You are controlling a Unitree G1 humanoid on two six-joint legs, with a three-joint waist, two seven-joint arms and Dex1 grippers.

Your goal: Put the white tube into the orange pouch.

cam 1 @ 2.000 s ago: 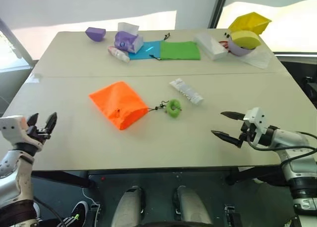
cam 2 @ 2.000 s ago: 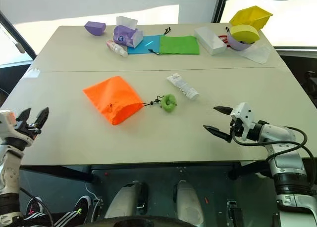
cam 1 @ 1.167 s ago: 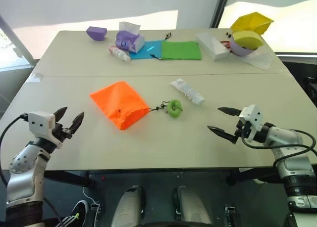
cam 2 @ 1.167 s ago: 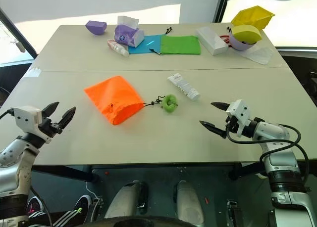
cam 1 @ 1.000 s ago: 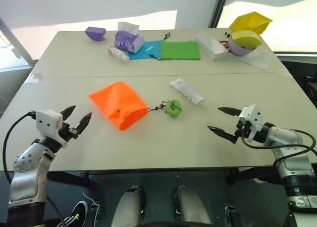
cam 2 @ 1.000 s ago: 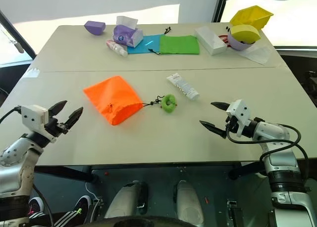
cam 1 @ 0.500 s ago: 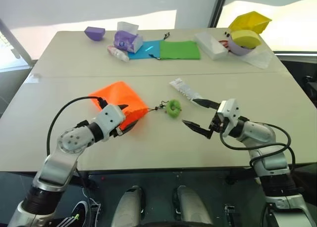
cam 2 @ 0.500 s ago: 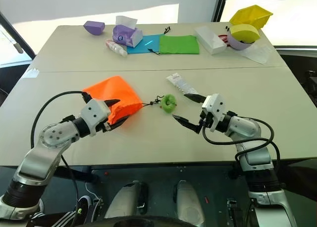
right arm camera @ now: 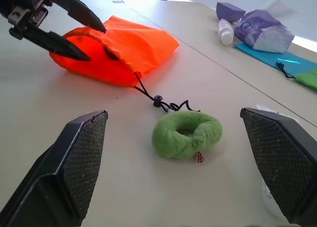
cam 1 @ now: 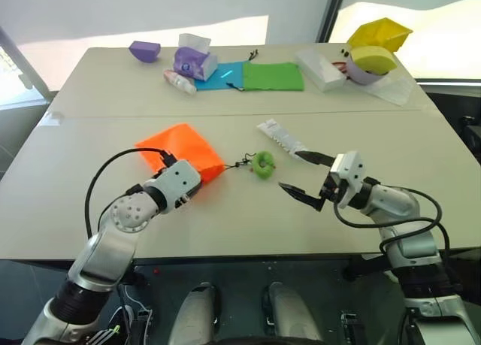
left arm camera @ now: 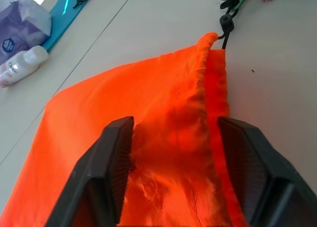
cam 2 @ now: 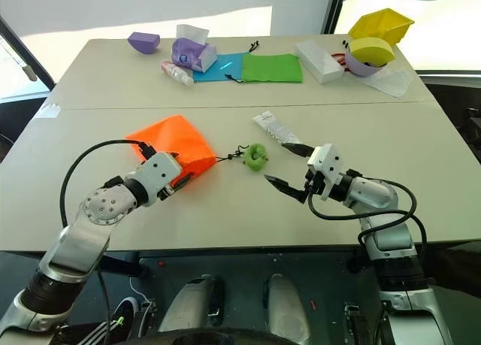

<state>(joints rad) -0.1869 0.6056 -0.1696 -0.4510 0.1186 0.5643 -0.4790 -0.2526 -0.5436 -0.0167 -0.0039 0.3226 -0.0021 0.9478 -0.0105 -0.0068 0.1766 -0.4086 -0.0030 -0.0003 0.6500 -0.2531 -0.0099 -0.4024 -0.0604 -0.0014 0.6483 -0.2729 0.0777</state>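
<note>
The white tube should keep its cap end peeking out when I push it in, because the tube is almost as long as the orange pouch [cam 1: 183, 147].
The orange pouch [cam 1: 176, 146] lies flat on the near half of the table, its black cord running right to the lime-green ring [cam 1: 263, 164]. My left gripper [left arm camera: 176, 123] is at the pouch's near corner by the mouth, its fingers still open above the orange fabric. The white tube [cam 1: 282, 137] lies just beyond the ring, cap end toward the right. My right gripper [cam 1: 291, 170] hovers open and empty just right of the ring, with its far finger tip close to the tube's cap end.
Along the far edge sit a purple bowl [cam 1: 144, 50], a purple tissue pack [cam 1: 195, 61], a small white-and-pink bottle [cam 1: 180, 82], a blue pouch [cam 1: 225, 74], a green pouch [cam 1: 273, 76], a white box [cam 1: 321, 68] and yellow bowls [cam 1: 378, 35].
Both arms have swung in from the table's near corners. The left gripper came over the pouch's near corner and began to narrow above the fabric. The right gripper moved left to the ring, still open.
</note>
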